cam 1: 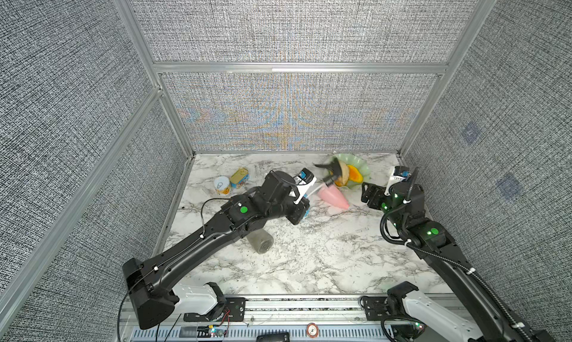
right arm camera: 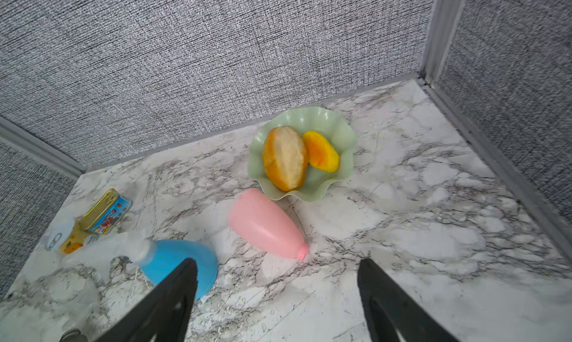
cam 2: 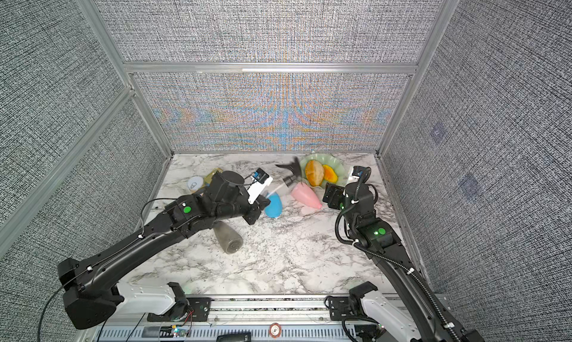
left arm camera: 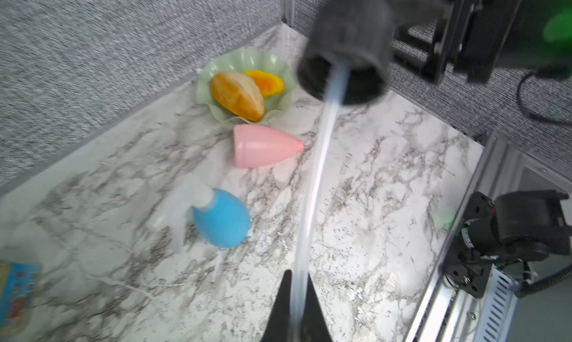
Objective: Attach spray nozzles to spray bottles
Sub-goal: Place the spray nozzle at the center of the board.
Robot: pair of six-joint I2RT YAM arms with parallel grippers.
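My left gripper should put down the black nozzle while my right gripper draws the bottle (cam 2: 306,196) clear, since the pink bottle is resting against the green bowl.
My left gripper (left arm camera: 297,277) is shut on the thin clear dip tube (left arm camera: 312,176) of the black spray nozzle (left arm camera: 343,55), which hangs blurred in the air by the pink bottle's wide base (cam 2: 292,170). The pink bottle (right arm camera: 266,224) lies on its side by the green bowl with nothing on its neck. The blue bottle (cam 2: 274,205) lies beside my left gripper with a white nozzle (right arm camera: 123,241) on its neck. A smoky grey bottle (cam 1: 260,243) lies partly under my left arm. My right gripper (right arm camera: 277,261) stands open and empty just short of the pink bottle's neck.
A wavy green bowl (right arm camera: 309,114) with a bread roll and a yellow fruit sits at the back right. Two tin cans (cam 1: 230,182) lie at the back left. Grey fabric walls close in the marble table (cam 1: 309,263) on three sides.
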